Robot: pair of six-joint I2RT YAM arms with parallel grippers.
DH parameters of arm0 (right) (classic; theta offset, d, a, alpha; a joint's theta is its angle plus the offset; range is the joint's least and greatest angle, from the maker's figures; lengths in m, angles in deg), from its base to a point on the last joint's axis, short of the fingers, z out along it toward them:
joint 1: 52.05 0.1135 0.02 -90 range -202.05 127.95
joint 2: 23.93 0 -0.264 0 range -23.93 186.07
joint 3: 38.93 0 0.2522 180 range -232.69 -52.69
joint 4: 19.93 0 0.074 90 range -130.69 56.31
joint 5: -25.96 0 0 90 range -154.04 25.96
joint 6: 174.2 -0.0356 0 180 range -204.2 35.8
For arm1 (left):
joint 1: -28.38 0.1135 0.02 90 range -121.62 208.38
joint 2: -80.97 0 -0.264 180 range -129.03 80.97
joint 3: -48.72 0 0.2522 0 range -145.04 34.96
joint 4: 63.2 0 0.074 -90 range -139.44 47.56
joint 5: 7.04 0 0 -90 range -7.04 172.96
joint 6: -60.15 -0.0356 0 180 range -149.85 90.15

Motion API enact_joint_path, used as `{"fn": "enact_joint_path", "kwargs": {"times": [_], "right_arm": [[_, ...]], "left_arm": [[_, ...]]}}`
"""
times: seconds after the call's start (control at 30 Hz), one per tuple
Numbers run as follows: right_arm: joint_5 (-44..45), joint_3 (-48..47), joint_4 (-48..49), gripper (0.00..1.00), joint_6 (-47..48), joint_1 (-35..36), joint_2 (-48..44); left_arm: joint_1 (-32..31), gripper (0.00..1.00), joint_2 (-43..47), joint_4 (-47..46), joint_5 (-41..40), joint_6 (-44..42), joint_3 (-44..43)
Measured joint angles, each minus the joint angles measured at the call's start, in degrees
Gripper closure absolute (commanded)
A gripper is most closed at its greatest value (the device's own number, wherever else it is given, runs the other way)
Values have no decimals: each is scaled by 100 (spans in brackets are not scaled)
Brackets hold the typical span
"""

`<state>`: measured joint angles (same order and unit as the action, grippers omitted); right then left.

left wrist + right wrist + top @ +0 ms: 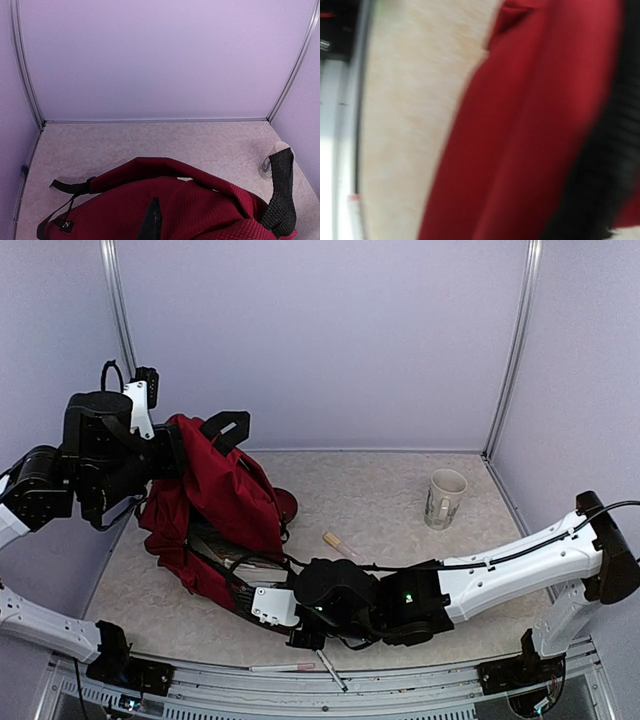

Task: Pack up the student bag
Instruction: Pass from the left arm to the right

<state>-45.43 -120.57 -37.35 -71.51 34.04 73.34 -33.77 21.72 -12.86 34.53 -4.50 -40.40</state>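
The student bag's opening (222,542) slants toward the front bar, so next I turn the bag, then steady it with my right gripper while my left gripper raises the bag's rim.
The student bag (218,502), a large dark red backpack with black straps, sits at the left of the table with its top lifted. My left gripper (183,455) holds that top edge. In the left wrist view the red fabric (200,205) spreads out around the black fingertips, which are shut together. My right gripper (265,603) is low at the bag's near edge. The right wrist view is blurred and shows only red fabric (520,130) close up against the table, so I cannot tell how its jaws stand.
A beige mug (445,498) stands at the right back of the table and also shows in the left wrist view (265,167). A small tube (338,542) lies mid-table. A round red disc (289,503) peeks from behind the bag. Pens (330,668) lie at the front rail.
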Motion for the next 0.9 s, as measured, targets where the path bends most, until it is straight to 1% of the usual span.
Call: {"fn": "enact_joint_path", "kwargs": {"times": [0.1, 0.2, 0.23, 0.3, 0.33, 0.37, 0.4, 0.47, 0.5, 0.53, 0.67, 0.8, 0.9], "right_arm": [[352, 4, -52, 100, 31, -9, -131], [485, 7, -170, 100, 131, -83, -616], [490, 7, -203, 100, 155, -122, -815], [382, 7, -238, 100, 234, -295, -1333], [284, 7, -212, 100, 262, -389, -1563], [140, 11, -175, 100, 286, -509, -1808], [-11, 24, -109, 100, 293, -634, -2015], [-374, 70, 76, 100, 278, -968, -2385], [-557, 90, 179, 100, 258, -1158, -2500], [-756, 105, 282, 100, 225, -1331, -2562], [-1401, 114, 527, 100, 17, -1891, -2459], [-1626, 109, 553, 100, -153, -1954, -2312], [-1670, 101, 551, 100, -374, -1954, -2295]], "left_arm": [[-55, 100, 76, 0, 120, -37, 52], [-247, 100, 153, -17, 426, -269, 107], [-356, 98, 160, -22, 531, -350, 109], [-529, 88, 157, -39, 734, -514, 109], [-581, 81, 151, -44, 815, -575, 109], [-619, 71, 142, -66, 903, -629, 109], [-647, 58, 129, -181, 977, -704, 107], [-673, 23, 109, -457, 1117, -828, 107], [-673, 9, 96, -564, 1226, -887, 105], [-675, 2, 74, -621, 1327, -925, 105], [-699, 1, -52, -678, 1908, -1051, 105], [-817, 1, 72, -640, 2173, -1034, 125], [-863, 1, 435, -605, 2170, -977, 214]]}}
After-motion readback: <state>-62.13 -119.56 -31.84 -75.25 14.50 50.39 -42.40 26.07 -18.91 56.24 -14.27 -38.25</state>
